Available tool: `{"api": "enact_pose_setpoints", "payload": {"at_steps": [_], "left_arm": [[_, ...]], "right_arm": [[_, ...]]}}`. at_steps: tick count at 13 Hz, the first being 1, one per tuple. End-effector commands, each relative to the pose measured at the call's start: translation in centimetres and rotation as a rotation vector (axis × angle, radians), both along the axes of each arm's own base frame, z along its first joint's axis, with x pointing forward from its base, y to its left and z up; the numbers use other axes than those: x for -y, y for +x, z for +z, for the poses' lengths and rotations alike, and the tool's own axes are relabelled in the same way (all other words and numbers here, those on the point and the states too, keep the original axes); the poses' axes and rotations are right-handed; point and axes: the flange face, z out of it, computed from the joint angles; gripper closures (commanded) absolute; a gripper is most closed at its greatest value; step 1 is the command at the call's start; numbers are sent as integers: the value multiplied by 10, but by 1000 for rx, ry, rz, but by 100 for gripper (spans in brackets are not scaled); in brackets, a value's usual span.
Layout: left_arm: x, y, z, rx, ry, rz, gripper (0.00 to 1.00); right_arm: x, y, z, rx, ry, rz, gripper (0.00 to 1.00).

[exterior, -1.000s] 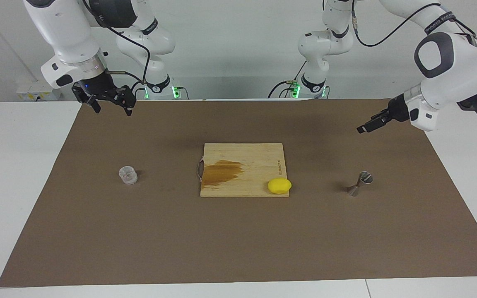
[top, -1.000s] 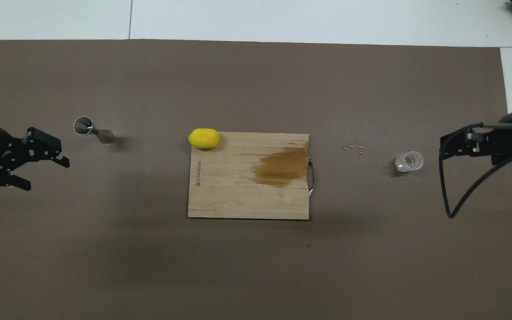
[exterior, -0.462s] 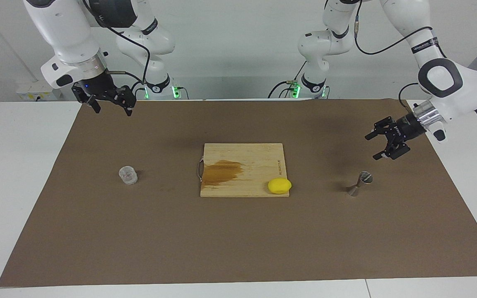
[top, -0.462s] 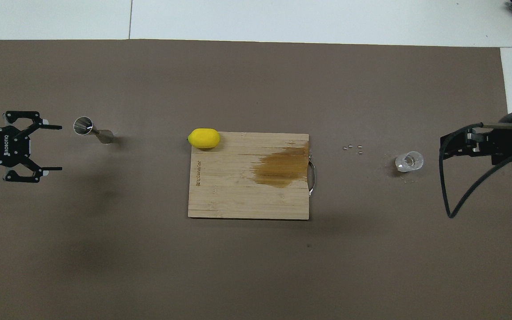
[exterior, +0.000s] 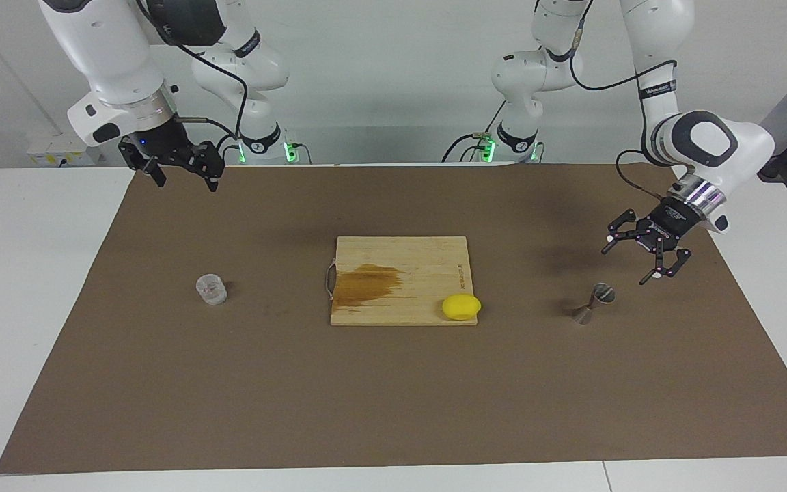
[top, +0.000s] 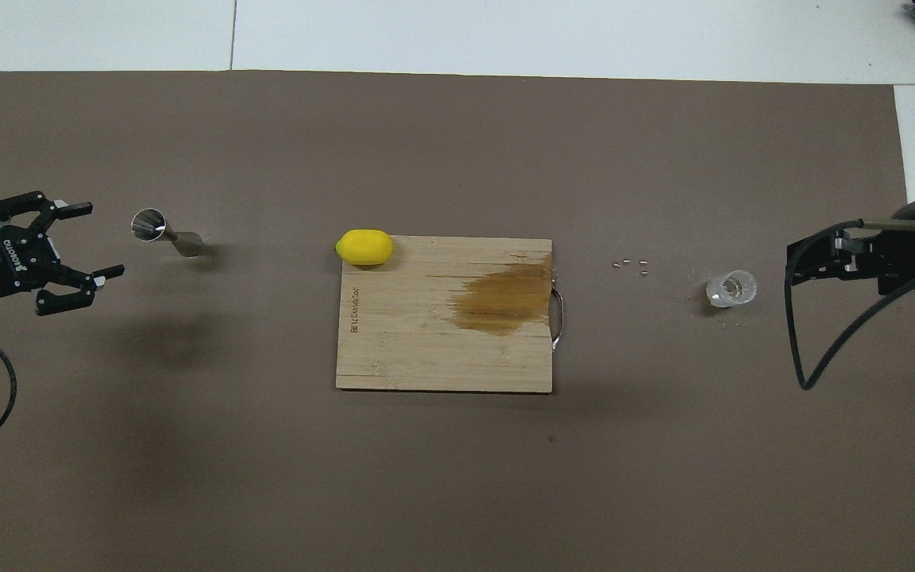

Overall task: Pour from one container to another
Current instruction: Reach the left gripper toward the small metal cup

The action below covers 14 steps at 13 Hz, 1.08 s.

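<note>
The upright jigger (top: 167, 233) stands clear and lines up with the gap of the robot's open left gripper, so the robot should keep moving toward the jigger (exterior: 596, 302) until both fingers are on either side of it.
The clear short cup (exterior: 211, 288) (top: 731, 287) stands on the brown mat toward the right arm's end. The steel hourglass jigger (exterior: 591, 304) (top: 164, 232) stands upright on the mat toward the left arm's end. My left gripper (exterior: 629, 263) (top: 100, 240) hangs open well above the mat, higher than the jigger's rim, on its outer side, touching nothing. High over the mat's edge by its base, my right gripper (exterior: 186, 183) (top: 793, 266) waits open and empty, well apart from the cup.
A wooden cutting board (exterior: 400, 260) with a brown wet stain lies mid-mat, with a yellow lemon (exterior: 461, 307) on its corner toward the jigger. A few tiny bits (top: 631, 264) lie on the mat between board and cup.
The left arm has swung down and turned its wrist, bringing its open gripper beside the jigger, higher than the jigger's rim. The right arm, cup and jigger have not moved.
</note>
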Motion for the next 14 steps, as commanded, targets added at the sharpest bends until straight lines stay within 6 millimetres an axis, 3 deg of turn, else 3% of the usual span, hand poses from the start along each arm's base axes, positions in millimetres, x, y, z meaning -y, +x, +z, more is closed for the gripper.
{"api": "enact_pose_setpoints", "payload": {"at_steps": [1,6,14], "left_arm": [[7,-11,-19,-31,-62,130,0],[29,-4,-39,-49,-73,184,0],[30,-4,-61,-59,-113,290,12]], "right_arm": [[2,-4,0,-4,4,-10,0],[2,-4,0,-4,4,-10,0],[2,-4,0,-4,4,-10,0]]}}
